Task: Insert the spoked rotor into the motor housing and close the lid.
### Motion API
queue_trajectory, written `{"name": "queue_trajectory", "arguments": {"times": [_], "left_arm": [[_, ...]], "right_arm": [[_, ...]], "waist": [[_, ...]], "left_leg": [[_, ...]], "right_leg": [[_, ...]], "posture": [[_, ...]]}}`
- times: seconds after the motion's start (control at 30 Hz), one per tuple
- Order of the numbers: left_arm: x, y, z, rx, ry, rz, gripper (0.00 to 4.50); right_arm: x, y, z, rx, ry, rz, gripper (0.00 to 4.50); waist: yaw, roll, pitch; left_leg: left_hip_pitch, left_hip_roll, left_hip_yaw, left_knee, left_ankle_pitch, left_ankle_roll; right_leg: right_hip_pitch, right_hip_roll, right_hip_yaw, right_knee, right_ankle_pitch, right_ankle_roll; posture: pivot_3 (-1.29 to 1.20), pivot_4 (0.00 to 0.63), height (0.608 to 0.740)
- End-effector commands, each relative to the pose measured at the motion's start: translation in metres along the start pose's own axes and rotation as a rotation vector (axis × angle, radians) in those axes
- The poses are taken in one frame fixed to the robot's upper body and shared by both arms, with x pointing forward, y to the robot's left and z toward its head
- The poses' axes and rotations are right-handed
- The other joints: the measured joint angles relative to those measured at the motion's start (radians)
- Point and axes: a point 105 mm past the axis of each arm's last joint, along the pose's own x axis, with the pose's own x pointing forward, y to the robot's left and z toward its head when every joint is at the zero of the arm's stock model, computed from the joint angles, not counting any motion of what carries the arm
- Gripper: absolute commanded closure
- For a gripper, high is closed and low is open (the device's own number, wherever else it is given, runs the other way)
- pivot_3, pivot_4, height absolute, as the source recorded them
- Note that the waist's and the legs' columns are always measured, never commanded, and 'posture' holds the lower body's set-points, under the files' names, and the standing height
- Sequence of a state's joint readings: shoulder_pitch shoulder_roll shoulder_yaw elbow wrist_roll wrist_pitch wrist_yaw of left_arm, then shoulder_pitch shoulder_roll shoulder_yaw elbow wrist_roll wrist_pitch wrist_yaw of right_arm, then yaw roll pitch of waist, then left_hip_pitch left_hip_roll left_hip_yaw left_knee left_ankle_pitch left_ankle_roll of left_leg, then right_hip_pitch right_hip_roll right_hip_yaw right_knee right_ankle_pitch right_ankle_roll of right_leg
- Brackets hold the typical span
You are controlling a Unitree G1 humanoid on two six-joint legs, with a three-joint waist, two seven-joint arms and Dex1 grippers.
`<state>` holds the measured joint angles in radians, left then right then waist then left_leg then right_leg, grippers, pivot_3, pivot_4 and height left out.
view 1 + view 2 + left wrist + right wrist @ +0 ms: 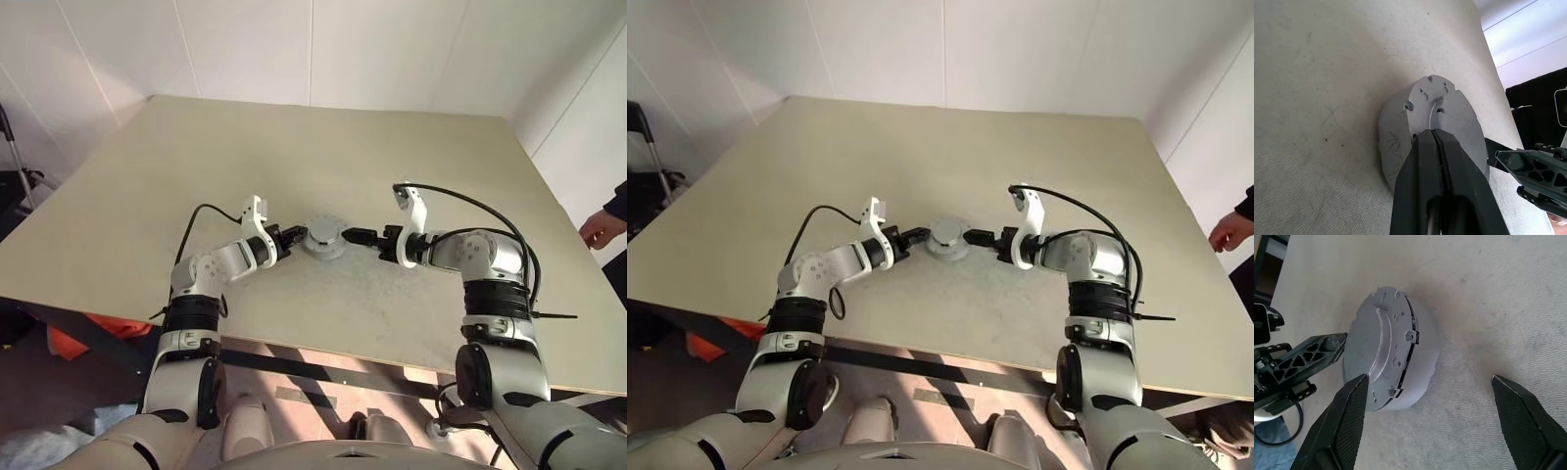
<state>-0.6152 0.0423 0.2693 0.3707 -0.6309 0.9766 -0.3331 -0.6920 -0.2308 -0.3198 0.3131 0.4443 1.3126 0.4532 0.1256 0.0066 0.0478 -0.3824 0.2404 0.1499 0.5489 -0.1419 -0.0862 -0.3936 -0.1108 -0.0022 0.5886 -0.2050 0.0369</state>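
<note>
A dark seam (1407, 363) still shows along the lid's rim while my left gripper pushes on one side, so next I clamp the lid and motor housing (1411, 372) together with my right gripper.
The motor housing (323, 238) is a grey round puck in the middle of the table, with its grey lid (1382, 340) sitting on top; a thin seam shows between them. The spoked rotor is hidden. My left gripper (297, 235) is shut, and its tips (1432, 134) rest against the lid's left part. My right gripper (355, 236) stands open just to the right of the housing, its two fingers spread wide with one finger (1352, 401) close to the housing's side and nothing between them.
The beige table (294, 147) stretches far behind the housing, and its front edge (323, 354) runs close below both arms. A person's hand (600, 227) shows at the right edge of the table. Dark equipment (20, 176) stands off the left side.
</note>
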Motion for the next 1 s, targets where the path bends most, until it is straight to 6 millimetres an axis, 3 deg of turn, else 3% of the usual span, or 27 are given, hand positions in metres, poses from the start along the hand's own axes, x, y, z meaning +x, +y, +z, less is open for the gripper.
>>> {"name": "queue_trajectory", "arguments": {"times": [0.03, 0.33, 0.6, 0.7, 0.87, 1.0], "left_arm": [[0.0, 0.008, -0.007, 0.008, 0.028, 0.036, 4.5], [-0.003, 0.012, -0.005, 0.017, 0.02, 0.053, 4.5], [-0.004, 0.014, -0.004, 0.028, 0.019, 0.066, 4.5], [-0.005, 0.015, -0.003, 0.031, 0.017, 0.07, 4.5], [-0.006, 0.016, -0.002, 0.034, 0.012, 0.076, 4.5], [-0.008, 0.017, 0.0, 0.037, 0.0, 0.075, 4.5]], "right_arm": [[0.004, 0.016, 0.005, 0.063, -0.004, 0.064, 0.03], [0.023, 0.029, 0.006, 0.166, -0.014, 0.105, 0.03], [0.043, 0.053, 0.006, 0.191, -0.012, 0.18, 0.03], [0.047, 0.059, 0.005, 0.205, -0.015, 0.2, 0.63], [0.049, 0.062, 0.013, 0.215, -0.057, 0.212, 2.35], [0.048, 0.059, 0.02, 0.226, -0.091, 0.2, 2.47]], "waist": [[0.0, 0.0, 0.0], [-0.001, 0.0, 0.0], [-0.001, 0.001, 0.0], [-0.001, 0.001, 0.0], [-0.001, 0.001, 0.0], [-0.002, 0.001, 0.0]], "left_leg": [[0.001, 0.0, 0.0, 0.0, 0.0, 0.0], [0.002, 0.0, 0.0, 0.0, 0.0, -0.001], [0.003, 0.0, 0.0, 0.0, 0.001, -0.001], [0.002, 0.0, 0.0, 0.0, 0.001, -0.001], [0.002, 0.0, 0.0, 0.0, 0.001, -0.001], [0.002, 0.0, 0.0, 0.0, 0.002, -0.003]], "right_leg": [[0.0, 0.0, 0.0, 0.0, 0.0, 0.0], [0.002, 0.0, 0.0, 0.0, 0.0, 0.0], [0.002, 0.0, 0.0, 0.001, 0.0, 0.0], [0.002, 0.0, 0.0, 0.001, 0.0, 0.0], [0.002, 0.0, 0.0, 0.001, 0.0, 0.0], [0.002, 0.0, -0.001, 0.001, 0.0, 0.0]], "posture": [[0.0, 0.0, 0.74], [0.0, 0.0, 0.74], [0.0, 0.0, 0.74], [0.0, 0.0, 0.74], [0.0, 0.0, 0.74], [0.0, 0.0, 0.74]]}}
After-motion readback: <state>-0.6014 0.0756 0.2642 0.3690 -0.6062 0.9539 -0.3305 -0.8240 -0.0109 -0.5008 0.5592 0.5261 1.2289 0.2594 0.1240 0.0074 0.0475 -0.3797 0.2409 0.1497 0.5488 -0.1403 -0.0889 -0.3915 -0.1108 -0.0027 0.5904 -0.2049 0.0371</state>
